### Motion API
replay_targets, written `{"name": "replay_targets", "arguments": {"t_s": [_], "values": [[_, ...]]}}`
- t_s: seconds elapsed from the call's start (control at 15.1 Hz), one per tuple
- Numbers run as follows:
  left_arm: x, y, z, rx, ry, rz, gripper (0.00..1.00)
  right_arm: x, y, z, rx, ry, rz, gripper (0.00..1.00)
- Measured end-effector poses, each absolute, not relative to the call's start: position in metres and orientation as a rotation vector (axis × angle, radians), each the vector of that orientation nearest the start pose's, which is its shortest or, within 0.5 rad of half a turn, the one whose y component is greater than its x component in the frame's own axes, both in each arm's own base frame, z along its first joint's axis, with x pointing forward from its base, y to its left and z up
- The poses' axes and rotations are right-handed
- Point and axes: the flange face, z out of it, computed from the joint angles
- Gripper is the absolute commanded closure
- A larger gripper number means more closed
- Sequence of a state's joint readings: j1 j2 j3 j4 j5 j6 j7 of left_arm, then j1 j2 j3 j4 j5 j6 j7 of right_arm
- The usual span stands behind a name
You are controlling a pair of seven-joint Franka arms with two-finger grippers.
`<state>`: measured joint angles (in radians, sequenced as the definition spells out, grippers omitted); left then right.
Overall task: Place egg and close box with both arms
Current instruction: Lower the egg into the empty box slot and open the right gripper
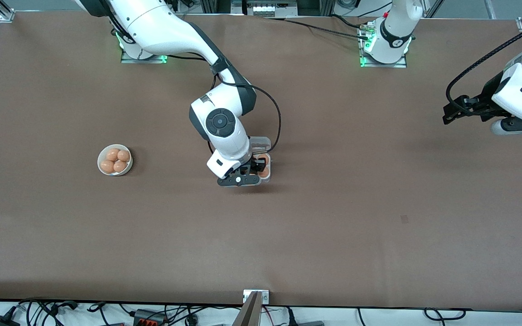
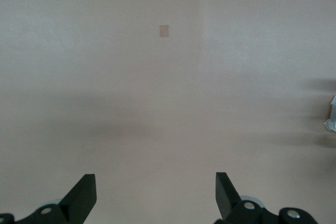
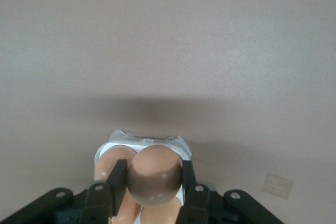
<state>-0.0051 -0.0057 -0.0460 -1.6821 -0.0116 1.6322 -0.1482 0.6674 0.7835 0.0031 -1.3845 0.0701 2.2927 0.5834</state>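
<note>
The clear lid [image 1: 260, 143] lies open along the tray's edge [image 1: 265, 153]. It will swing over the eggs and stay down when I push it.
The box [image 1: 266, 177] is a small clear-plastic egg carton in the middle of the table, with its lid [image 1: 261, 144] open toward the robots' bases. My right gripper [image 1: 255, 165] is right over it. In the right wrist view the right gripper [image 3: 154, 176] is shut on the egg [image 3: 154, 174], an orange-brown egg held just above the whitish tray [image 3: 142, 141]. Another egg [image 3: 111, 160] lies in a cell beside it. My left gripper [image 1: 450, 113] waits open and empty above the table at the left arm's end, its fingers [image 2: 84, 192] wide apart.
A round white bowl [image 1: 99, 159] with several orange-brown eggs [image 1: 115, 160] stands toward the right arm's end of the table. A small pale patch [image 1: 404, 219] marks the brown table; it also shows in the left wrist view [image 2: 164, 30].
</note>
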Motion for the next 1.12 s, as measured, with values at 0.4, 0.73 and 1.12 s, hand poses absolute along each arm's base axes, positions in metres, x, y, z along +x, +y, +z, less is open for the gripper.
{"name": "replay_targets", "arguments": {"t_s": [0.4, 0.73, 1.12], "values": [[0.554, -0.031, 0.58, -3.144, -0.15, 0.072, 0.0, 0.582, 0.464, 0.248, -3.031, -0.065, -0.079, 1.0], [0.558, -0.033, 0.567, -3.141, -0.144, 0.12, 0.0, 0.58, 0.463, 0.245, -3.043, -0.063, -0.046, 1.0], [0.554, -0.039, 0.561, -3.131, -0.135, 0.198, 0.93, 0.579, 0.464, 0.245, -3.021, -0.032, -0.017, 0.98]]}}
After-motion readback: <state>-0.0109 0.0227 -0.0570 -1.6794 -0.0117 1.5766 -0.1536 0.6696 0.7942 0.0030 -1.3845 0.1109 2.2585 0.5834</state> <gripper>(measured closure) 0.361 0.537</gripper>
